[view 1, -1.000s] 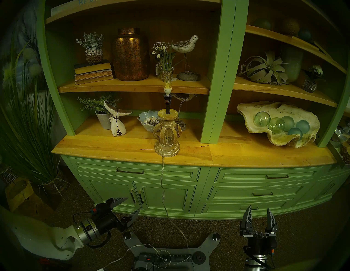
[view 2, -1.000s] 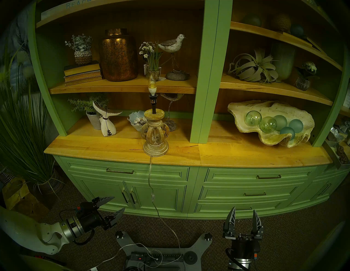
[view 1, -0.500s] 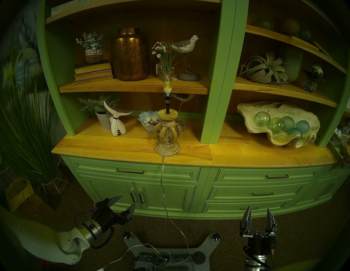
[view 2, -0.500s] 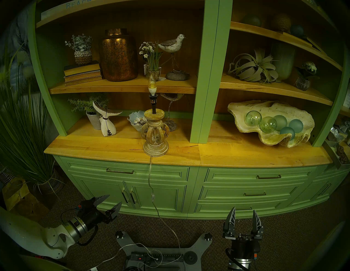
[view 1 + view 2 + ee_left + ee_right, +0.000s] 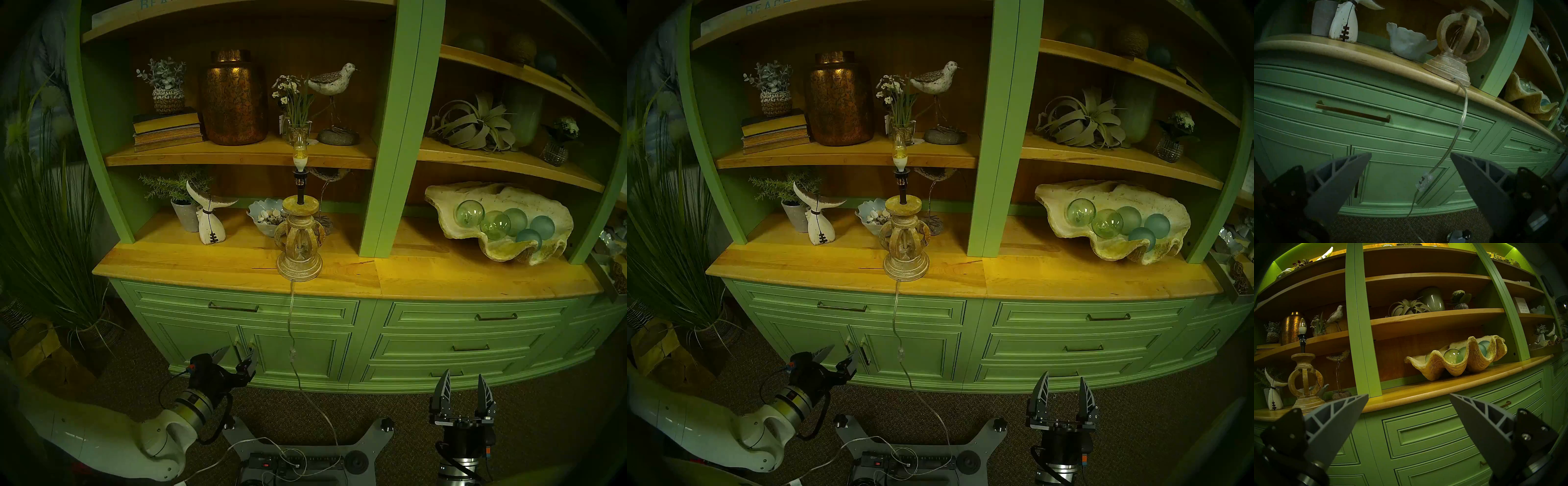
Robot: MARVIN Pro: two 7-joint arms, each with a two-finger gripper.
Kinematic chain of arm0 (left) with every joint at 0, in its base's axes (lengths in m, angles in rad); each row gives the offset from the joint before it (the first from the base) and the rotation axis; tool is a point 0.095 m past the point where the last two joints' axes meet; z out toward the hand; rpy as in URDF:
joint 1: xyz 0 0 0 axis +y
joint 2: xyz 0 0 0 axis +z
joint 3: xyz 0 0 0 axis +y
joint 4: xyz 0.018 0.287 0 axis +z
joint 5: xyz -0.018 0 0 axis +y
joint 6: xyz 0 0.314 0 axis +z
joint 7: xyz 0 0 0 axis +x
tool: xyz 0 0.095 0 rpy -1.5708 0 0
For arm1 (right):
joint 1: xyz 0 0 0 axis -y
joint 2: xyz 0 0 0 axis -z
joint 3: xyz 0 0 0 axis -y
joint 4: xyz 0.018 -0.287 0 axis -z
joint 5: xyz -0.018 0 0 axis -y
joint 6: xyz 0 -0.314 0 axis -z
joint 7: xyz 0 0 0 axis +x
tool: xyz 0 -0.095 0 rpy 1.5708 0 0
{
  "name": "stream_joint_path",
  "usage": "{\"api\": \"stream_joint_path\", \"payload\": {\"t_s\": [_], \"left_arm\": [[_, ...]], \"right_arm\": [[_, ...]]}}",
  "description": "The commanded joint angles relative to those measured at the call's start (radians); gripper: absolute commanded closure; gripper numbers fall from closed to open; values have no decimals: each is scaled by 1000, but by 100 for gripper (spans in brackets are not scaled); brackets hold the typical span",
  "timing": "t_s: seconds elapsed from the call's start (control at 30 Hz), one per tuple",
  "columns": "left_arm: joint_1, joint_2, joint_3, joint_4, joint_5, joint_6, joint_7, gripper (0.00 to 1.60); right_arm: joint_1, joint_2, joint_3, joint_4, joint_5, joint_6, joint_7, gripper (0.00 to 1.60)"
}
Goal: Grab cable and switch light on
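I expect the clear cable (image 5: 290, 324) to bend into a loop when I lift it, because it hangs in a loose curve (image 5: 1464, 111) below the lamp base.
The light, a clear candle bulb (image 5: 300, 149) on a black stem, tops a whitewashed wooden lamp base (image 5: 299, 251) on the counter and shows no bright glow. The clear cable (image 5: 289, 312) hangs from the base down the cabinet front, with its inline switch (image 5: 292, 354) in front of a door. My left gripper (image 5: 239, 353) is open and empty, a short way left of the switch at about its height. In the left wrist view the switch (image 5: 1423, 180) hangs ahead between the open fingers. My right gripper (image 5: 464, 374) stands open and empty, low at the right, pointing up.
The green cabinet (image 5: 441, 339) has drawers and doors, with door handles (image 5: 242, 353) right behind my left fingers. The cable runs on over the carpet to a power strip (image 5: 291, 463) on my base. A tall potted grass (image 5: 68, 237) stands at the left.
My left gripper has swung up and to the right, turning toward the cabinet doors and nearer the switch. The right arm, cable and lamp have not moved.
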State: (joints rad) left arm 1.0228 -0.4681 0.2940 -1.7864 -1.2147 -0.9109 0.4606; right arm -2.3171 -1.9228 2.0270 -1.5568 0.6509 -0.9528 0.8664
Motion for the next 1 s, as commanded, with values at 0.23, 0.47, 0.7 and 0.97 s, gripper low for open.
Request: {"api": "stream_joint_path", "payload": {"t_s": [0.23, 0.47, 0.7, 0.97], "left_arm": [[-28, -205, -48, 63, 58, 79, 59, 0], [-32, -250, -58, 96, 100, 96, 108, 0], [-40, -290, -77, 140, 109, 92, 118, 0], [-20, -350, -75, 195, 76, 93, 114, 0]], "right_arm": [[2, 2, 0, -23, 2, -4, 2, 0], [2, 1, 0, -24, 2, -3, 2, 0], [2, 1, 0, -24, 2, -3, 2, 0], [1, 1, -1, -26, 2, -2, 2, 0]]}}
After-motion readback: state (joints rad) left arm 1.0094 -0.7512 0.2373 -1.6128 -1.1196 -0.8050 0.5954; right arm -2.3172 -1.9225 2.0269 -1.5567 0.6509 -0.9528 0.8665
